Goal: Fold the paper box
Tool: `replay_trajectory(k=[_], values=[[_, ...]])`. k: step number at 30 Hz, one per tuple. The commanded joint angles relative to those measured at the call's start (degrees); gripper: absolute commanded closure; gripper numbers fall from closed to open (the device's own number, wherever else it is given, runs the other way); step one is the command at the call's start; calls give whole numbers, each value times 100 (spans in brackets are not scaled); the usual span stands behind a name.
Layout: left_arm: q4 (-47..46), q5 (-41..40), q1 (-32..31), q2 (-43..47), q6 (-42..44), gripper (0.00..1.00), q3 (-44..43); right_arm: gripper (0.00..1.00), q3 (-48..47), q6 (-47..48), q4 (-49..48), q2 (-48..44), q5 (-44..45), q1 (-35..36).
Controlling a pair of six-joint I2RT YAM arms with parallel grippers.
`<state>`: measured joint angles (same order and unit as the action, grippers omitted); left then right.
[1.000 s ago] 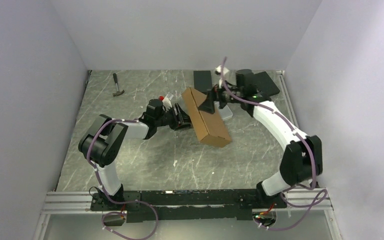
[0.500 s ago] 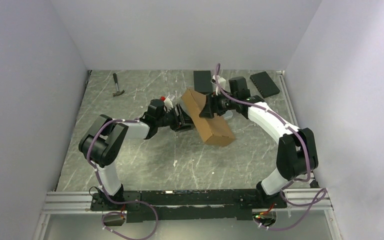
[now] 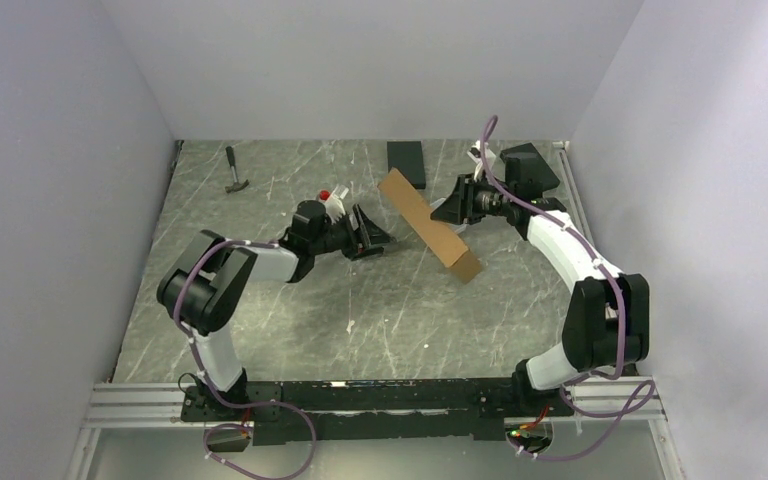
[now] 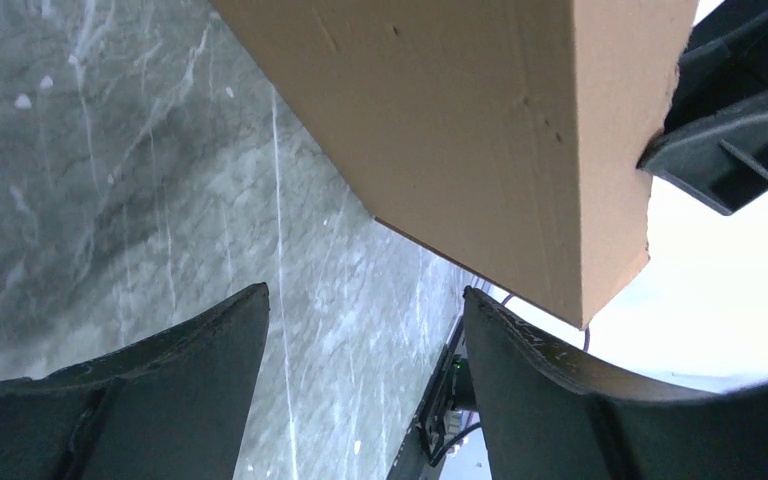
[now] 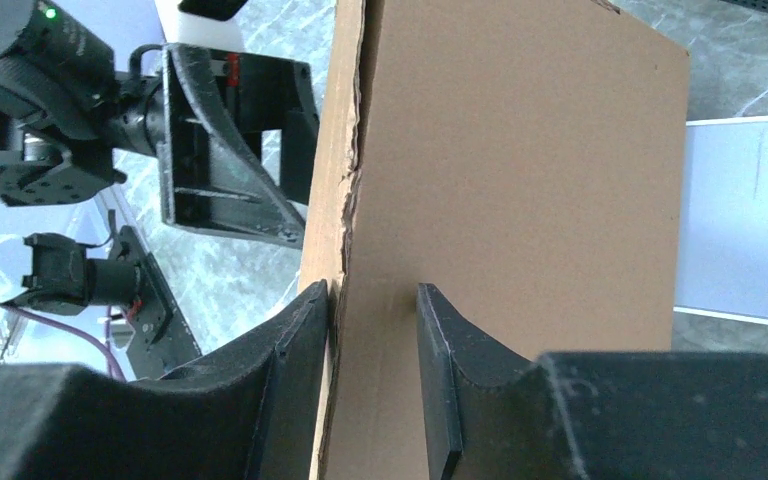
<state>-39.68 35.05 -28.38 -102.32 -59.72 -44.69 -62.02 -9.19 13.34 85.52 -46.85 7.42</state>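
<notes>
The paper box is standing at a tilt and the robot's right gripper is only touching it near its frayed edge (image 5: 351, 190), so that gripper should open wide, straddle the narrow upper side (image 3: 416, 212) and put the box down flat.
The paper box (image 3: 430, 226) is a closed brown cardboard slab, tilted up on edge at mid-table. My right gripper (image 3: 448, 210) is touching its upper right side, without gripping it. In the right wrist view both fingertips are in front of the box (image 5: 520, 170), with one finger by the frayed edge and the other over the broad face. My left gripper (image 3: 375, 236) stands open just left of the box and apart from it. In the left wrist view only table shows between its fingers (image 4: 365, 330), and the box corner (image 4: 460, 130) hangs above them.
A small hammer (image 3: 236, 172) lies at the back left. One black slab (image 3: 406, 162) lies behind the box, and another (image 3: 532, 162) lies partly under the right arm. A translucent white case (image 5: 750, 230) lies to the box's right. Grey walls close in three sides.
The left gripper has stayed open and still while the box tipped away from it. The right gripper has moved to the right side of the box without gripping it, and the box has tipped up onto its edge.
</notes>
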Motion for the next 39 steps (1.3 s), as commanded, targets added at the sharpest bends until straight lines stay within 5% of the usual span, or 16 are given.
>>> replay_trajectory(k=[1, 8, 18, 25, 33, 39], values=[[-285, 156, -65, -295, -64, 24, -540, 63, 61, -34, 19, 187, -71, -288], [251, 176, -207, -656, 54, 25, -1324, 58, -439, 150, 428, 552, -457, -364], [412, 73, -314, -890, -13, 27, -1687, 21, -1569, 1692, 2089, 521, 57, 100], [513, 64, -369, -964, 7, 27, -1907, 1, -1865, 2590, 2813, 191, 2055, 1253], [540, 81, -404, -1025, 14, 27, -2072, 0, -1279, 3205, 2412, -211, 4867, 2263], [575, 91, -414, -1036, 23, 27, -2147, 0, -951, 3432, 2100, -81, 5731, 2582]])
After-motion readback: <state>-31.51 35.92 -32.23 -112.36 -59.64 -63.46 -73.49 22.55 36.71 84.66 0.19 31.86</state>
